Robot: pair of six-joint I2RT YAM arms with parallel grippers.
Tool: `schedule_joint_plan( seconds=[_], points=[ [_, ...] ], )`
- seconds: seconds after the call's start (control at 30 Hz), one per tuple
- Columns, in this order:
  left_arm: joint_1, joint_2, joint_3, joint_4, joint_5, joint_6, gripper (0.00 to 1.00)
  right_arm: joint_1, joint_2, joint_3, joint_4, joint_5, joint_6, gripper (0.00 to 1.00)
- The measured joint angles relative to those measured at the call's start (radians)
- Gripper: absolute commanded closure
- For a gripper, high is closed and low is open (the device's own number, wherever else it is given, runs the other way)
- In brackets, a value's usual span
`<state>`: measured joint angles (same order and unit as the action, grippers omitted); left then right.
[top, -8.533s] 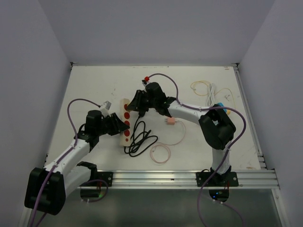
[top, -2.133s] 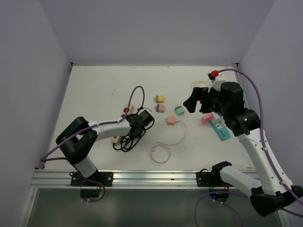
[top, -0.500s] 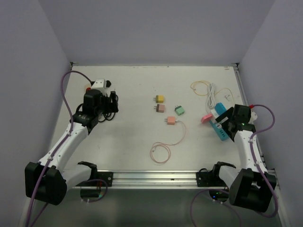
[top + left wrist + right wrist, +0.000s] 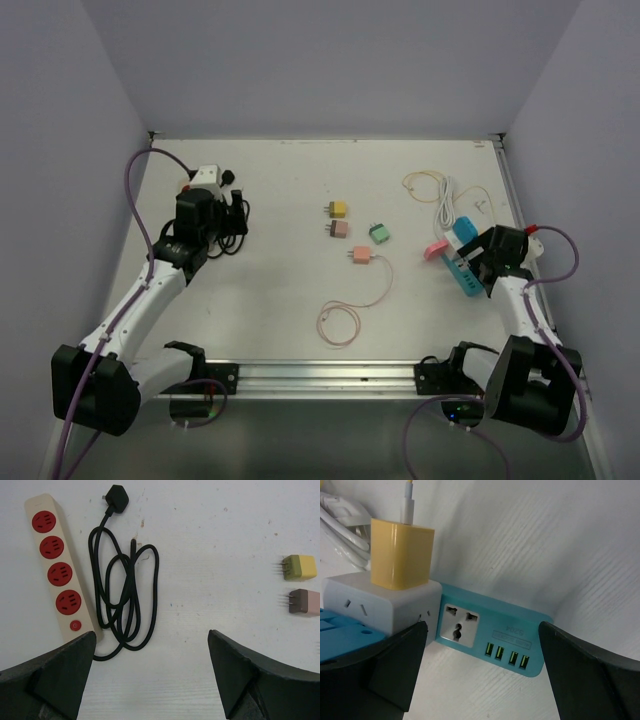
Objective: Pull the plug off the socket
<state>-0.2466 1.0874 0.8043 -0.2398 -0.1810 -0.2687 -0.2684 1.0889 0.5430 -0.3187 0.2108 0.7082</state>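
Observation:
My gripper will carry the teal strip, and the yellow cable [image 4: 408, 185] will trail along with it because the yellow plug [image 4: 402, 555] is seated in the white adapter cube.
In the right wrist view a yellow plug [image 4: 402, 555] with a yellow cable sits seated in a white adapter cube [image 4: 380, 605] on the teal socket strip [image 4: 487, 630]. My right gripper [image 4: 482, 675] hangs open just above the strip, one finger on each side of its universal outlet and USB ports, touching nothing. From above, this gripper [image 4: 472, 262] covers the teal strip [image 4: 466, 283] at the table's right. My left gripper [image 4: 152, 675] is open over bare table beside a cream strip with red sockets [image 4: 57, 565]; that strip's black plug [image 4: 116, 495] lies loose.
A coiled black cord [image 4: 122, 600] lies beside the cream strip. Loose adapters sit mid-table: yellow [image 4: 338, 209], pink [image 4: 339, 229], green [image 4: 379, 233], and a pink one with a thin looped cable [image 4: 361, 255]. White cable [image 4: 445, 205] and a pink block [image 4: 437, 249] lie near the teal strip.
My right wrist has moved far to the right and settled closer over the teal strip. The left arm has moved up and across; both grippers have opened.

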Motion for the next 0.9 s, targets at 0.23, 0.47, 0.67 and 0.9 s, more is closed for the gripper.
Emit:
schedule_joint_plan(
  seconds=[0.23,0.47,0.67,0.9],
  points=[
    [-0.003,-0.001,0.0,0.001,-0.004,0.0,0.04,-0.004,0.019,-0.035,0.164,-0.158,-0.02,0.05],
    [-0.003,-0.001,0.0,0.008,-0.003,0.0,0.04,0.143,0.023,-0.064,0.256,-0.263,-0.013,0.06],
    [-0.003,-0.001,0.0,0.012,-0.003,0.001,0.05,0.295,0.023,-0.069,0.261,-0.277,-0.01,0.06],
    [-0.003,-0.001,0.0,0.014,-0.003,0.001,0.05,0.423,0.058,0.022,0.13,-0.218,-0.073,0.07]
  ],
)
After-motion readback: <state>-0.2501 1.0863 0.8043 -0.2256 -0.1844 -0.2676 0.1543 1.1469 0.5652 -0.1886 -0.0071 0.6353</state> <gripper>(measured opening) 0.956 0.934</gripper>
